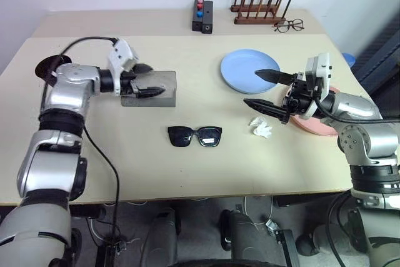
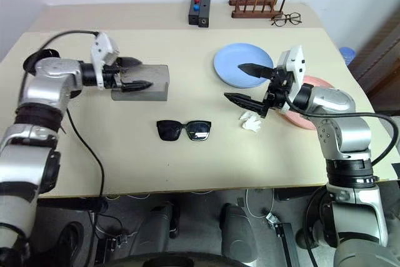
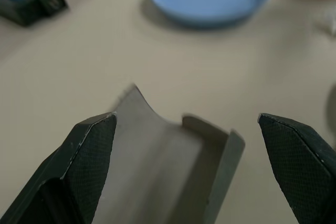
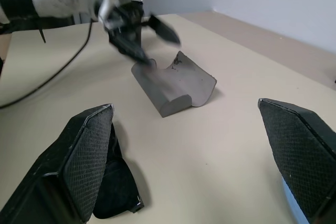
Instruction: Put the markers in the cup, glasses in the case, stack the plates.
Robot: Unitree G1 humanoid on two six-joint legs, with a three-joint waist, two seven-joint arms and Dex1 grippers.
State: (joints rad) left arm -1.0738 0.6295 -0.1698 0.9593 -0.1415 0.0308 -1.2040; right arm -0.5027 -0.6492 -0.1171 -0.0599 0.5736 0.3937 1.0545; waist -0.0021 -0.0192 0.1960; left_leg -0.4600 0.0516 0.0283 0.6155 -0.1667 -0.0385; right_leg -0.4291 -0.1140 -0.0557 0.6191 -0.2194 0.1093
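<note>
The grey case (image 1: 160, 100) should stay open when I lower the black glasses into it, because the curled flap (image 1: 165, 78) stands up on its own.
The grey case (image 1: 164, 89) lies at the left of the table with its flap curled up and open (image 4: 176, 85). My left gripper (image 1: 150, 80) hovers open at the case's left end, and the case (image 3: 163, 171) lies between its fingers. The black glasses (image 1: 194, 136) lie folded at the table's middle, near the front. The light blue plate (image 1: 242, 67) sits at the right. The pink plate (image 1: 310, 124) is half hidden under my right arm. My right gripper (image 1: 265, 90) is open and empty between the blue plate and the tissue. The black cup (image 1: 47, 67) peeks out behind my left arm. The markers are hidden.
A crumpled white tissue (image 1: 261, 127) lies just below my right gripper. At the back stand a black box with red and blue knobs (image 1: 202, 17), a wooden rack (image 1: 259, 8) and clear-lens spectacles (image 1: 289, 25). A cable (image 1: 103, 154) hangs from my left arm.
</note>
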